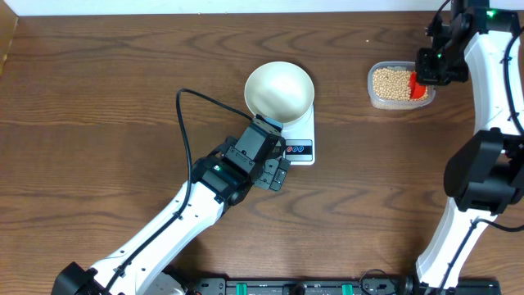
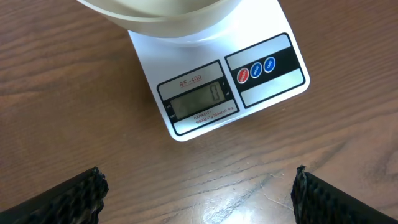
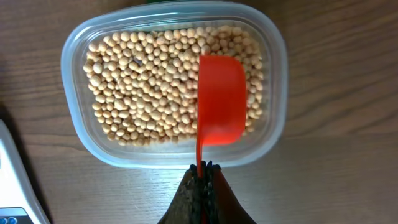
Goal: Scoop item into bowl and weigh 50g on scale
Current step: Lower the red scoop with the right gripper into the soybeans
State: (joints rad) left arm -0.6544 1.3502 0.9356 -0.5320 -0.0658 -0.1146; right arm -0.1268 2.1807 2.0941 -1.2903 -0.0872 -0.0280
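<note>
The robot's right gripper should pull the red scoop (image 1: 417, 86) toward the middle of the beans (image 1: 399, 83) and tip it level before lifting, because the scoop hangs steeply near the tub's end.
The off-white bowl (image 1: 279, 88) stands empty on the white scale (image 1: 300, 141); in the left wrist view the scale (image 2: 217, 87) reads 0 and the bowl's rim (image 2: 161, 15) shows at the top. Tan beans (image 1: 391, 82) fill a clear tub (image 1: 375, 97). My right gripper (image 1: 426, 74) is shut on the handle of a red scoop (image 3: 221, 99), which hangs over the beans (image 3: 149, 93) in the tub (image 3: 74, 74); its fingers (image 3: 202, 171) pinch the handle above the tub's right end. My left gripper (image 1: 277, 172) is open and empty, just in front of the scale, its fingers (image 2: 199, 193) wide apart.
The left arm's black cable (image 1: 196, 98) loops over the table left of the bowl. The right arm (image 1: 491, 123) runs down the right edge. The table's back edge lies just behind the tub.
</note>
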